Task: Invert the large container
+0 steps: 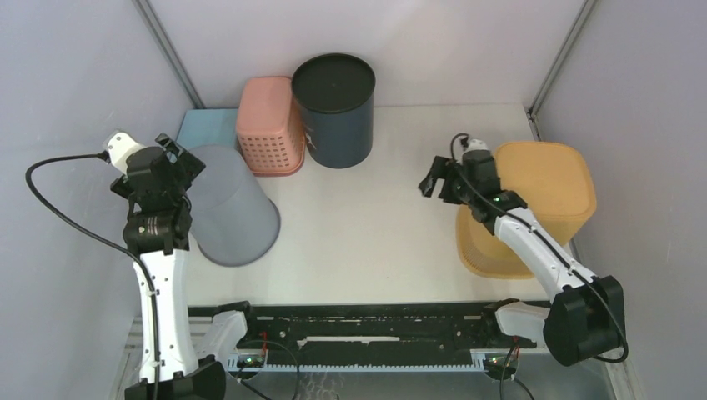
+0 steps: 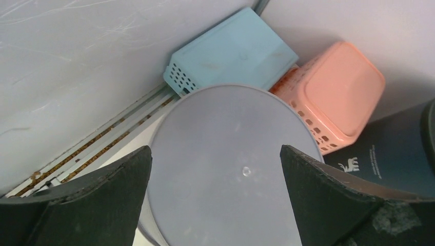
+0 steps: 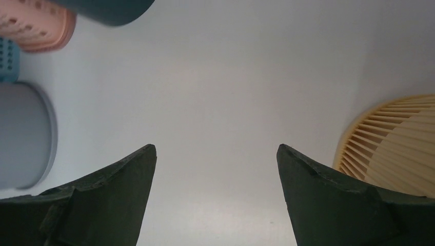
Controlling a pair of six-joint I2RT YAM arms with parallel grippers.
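The yellow container (image 1: 550,177) is beside my right gripper and away from the back wall, so this gripper should circle to the container's near side (image 1: 493,268) and push it back.
A large grey round container (image 1: 229,208) stands at the left of the table with its flat closed base facing up. It fills the middle of the left wrist view (image 2: 225,169). My left gripper (image 1: 179,162) hovers above its far-left edge, open and empty, the jaws (image 2: 215,148) spread wide over the base without touching it. My right gripper (image 1: 440,179) is open and empty over bare table (image 3: 215,146), right of centre. A large yellow ribbed container (image 1: 534,200) stands base up just right of it and shows at the edge of the right wrist view (image 3: 395,143).
A tall dark blue cylinder (image 1: 333,108) and a pink perforated basket (image 1: 268,125) stand at the back, the cylinder upright and the basket base up. A light blue basket (image 1: 207,127) lies behind the grey container by the left wall. The walls close in at the left, back and right.
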